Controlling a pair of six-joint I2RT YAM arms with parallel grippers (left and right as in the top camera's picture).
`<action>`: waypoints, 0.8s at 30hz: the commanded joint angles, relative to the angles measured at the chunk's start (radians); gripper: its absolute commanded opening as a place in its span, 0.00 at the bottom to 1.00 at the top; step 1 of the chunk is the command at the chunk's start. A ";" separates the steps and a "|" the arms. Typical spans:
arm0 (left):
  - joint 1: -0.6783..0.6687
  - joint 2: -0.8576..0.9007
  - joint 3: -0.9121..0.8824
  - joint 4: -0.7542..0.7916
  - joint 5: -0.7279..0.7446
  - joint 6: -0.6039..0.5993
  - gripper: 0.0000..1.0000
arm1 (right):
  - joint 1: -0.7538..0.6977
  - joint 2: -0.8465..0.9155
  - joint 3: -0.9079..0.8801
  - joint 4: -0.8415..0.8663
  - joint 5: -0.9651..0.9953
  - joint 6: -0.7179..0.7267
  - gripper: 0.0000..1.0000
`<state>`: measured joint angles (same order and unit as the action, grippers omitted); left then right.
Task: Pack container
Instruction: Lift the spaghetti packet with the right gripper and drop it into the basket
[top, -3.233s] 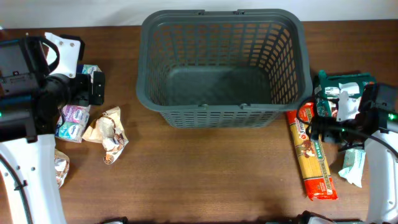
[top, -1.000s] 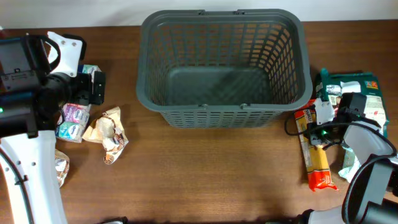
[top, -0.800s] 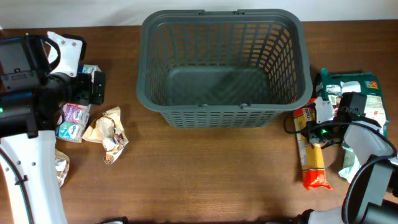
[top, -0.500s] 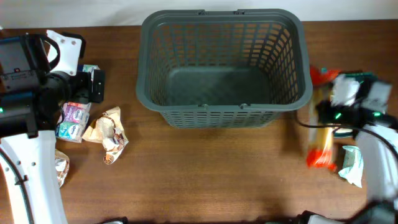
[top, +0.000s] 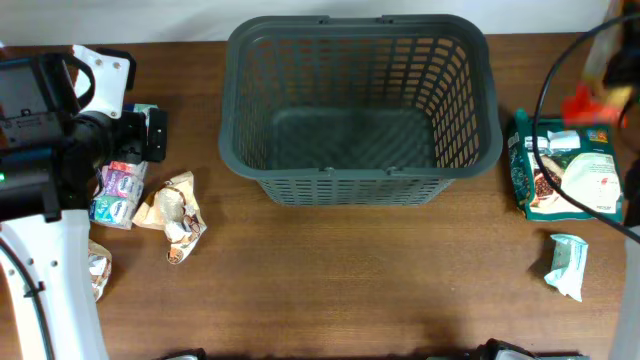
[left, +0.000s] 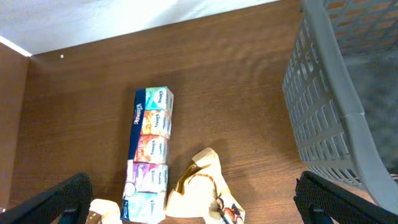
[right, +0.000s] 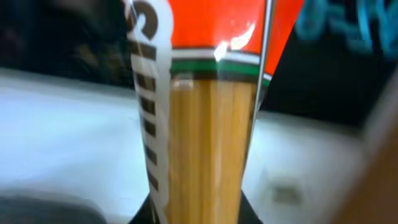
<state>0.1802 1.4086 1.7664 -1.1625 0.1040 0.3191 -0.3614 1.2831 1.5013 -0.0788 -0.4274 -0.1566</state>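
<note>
The spaghetti packet (top: 590, 108) is high above the green bag, and the container's bottom (top: 352, 137) is empty. My right gripper should keep going until it is over the container's bottom and let go there.
The container (top: 360, 185), a large dark grey slotted basket, stands at the middle back of the table and holds nothing; its wall (left: 329, 124) fills the right side of the left wrist view. My right gripper (right: 202, 213) is shut on a long red-topped spaghetti packet (right: 208, 137), which stands up between the jaws. From overhead the packet is only a red blur (top: 585, 104) high at the far right edge. My left gripper (left: 193, 202) hangs open over the left table, both fingers wide apart, above a crumpled snack packet (left: 202, 196).
A strip of tissue packs (left: 149, 146) lies left of the snack packet (top: 175, 215); another wrapper (top: 95, 270) lies nearer the front. Right of the basket lie a green bag (top: 570, 170) and a white-green wipes pack (top: 568, 265).
My right gripper has lifted the spaghetti packet off the table beside the basket's right side and carried it up toward the far right. The left arm has not moved.
</note>
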 joint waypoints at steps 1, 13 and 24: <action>0.006 0.006 -0.002 0.003 0.001 0.016 0.99 | 0.066 -0.002 0.051 0.128 -0.317 0.110 0.03; 0.006 0.006 -0.002 0.002 0.005 0.016 0.99 | 0.486 0.156 0.051 -0.032 -0.400 -0.006 0.03; 0.006 0.006 -0.002 0.002 0.004 0.016 0.99 | 0.533 0.274 0.051 -0.198 -0.399 -0.050 0.99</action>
<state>0.1802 1.4086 1.7664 -1.1622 0.1043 0.3195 0.1703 1.6077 1.5196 -0.2985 -0.8040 -0.1871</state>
